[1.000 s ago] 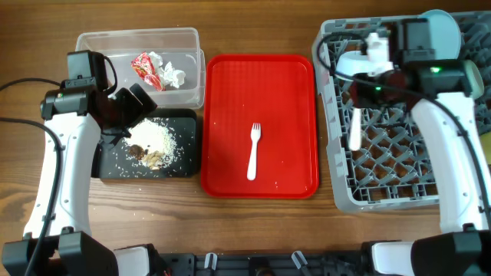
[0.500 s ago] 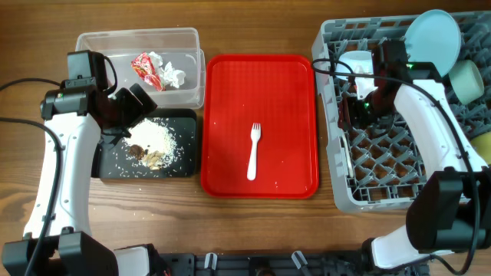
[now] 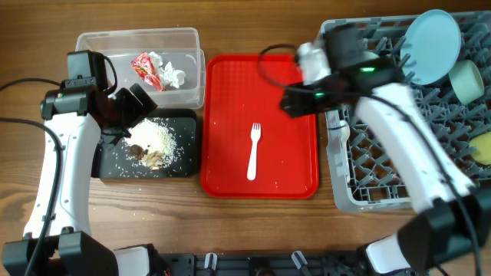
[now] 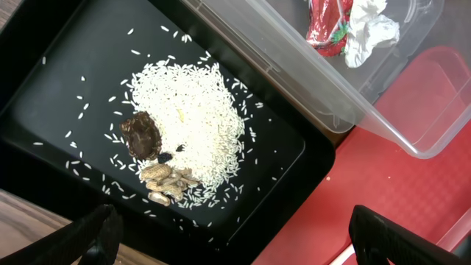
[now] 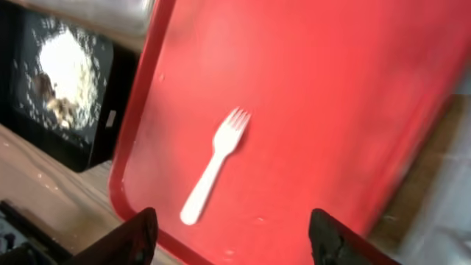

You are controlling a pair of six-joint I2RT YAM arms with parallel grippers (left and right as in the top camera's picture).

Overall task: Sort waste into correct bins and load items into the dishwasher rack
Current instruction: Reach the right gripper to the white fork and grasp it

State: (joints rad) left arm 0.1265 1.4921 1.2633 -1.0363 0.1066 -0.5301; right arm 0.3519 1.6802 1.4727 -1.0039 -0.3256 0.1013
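Observation:
My right gripper is moving toward the fork's head [image 3: 255, 133], and the white fork [image 3: 252, 159] lies clear of the red tray's rim. The gripper should go on until its fingers are on either side of the head before it closes.
A white fork [image 3: 254, 151] lies on the red tray [image 3: 230, 92]; it also shows in the right wrist view [image 5: 215, 165]. My right gripper [image 3: 295, 100] is open and empty over the tray's right side, near the fork. A white spoon [image 3: 343, 142] lies in the grey rack [image 3: 383, 192]. The rack also holds a pale blue plate [image 3: 432, 35], a mint green bowl [image 3: 466, 80] and a yellow cup [image 3: 483, 148]. My left gripper [image 3: 130, 115] is open over the black tray [image 3: 111, 165] of rice and brown bits [image 4: 184, 121]. The clear tub [image 3: 100, 42] holds a red-and-white wrapper [image 3: 144, 67] and white tissue [image 3: 173, 74].
The rack stands at the table's right edge, close beside the red tray. The clear tub and the black tray stand close together left of the red tray. Bare wood [image 3: 253, 230] runs along the front of the table.
My right arm has swung left from over the rack to over the red tray. The spoon now lies in the rack's left side. The left arm has not moved.

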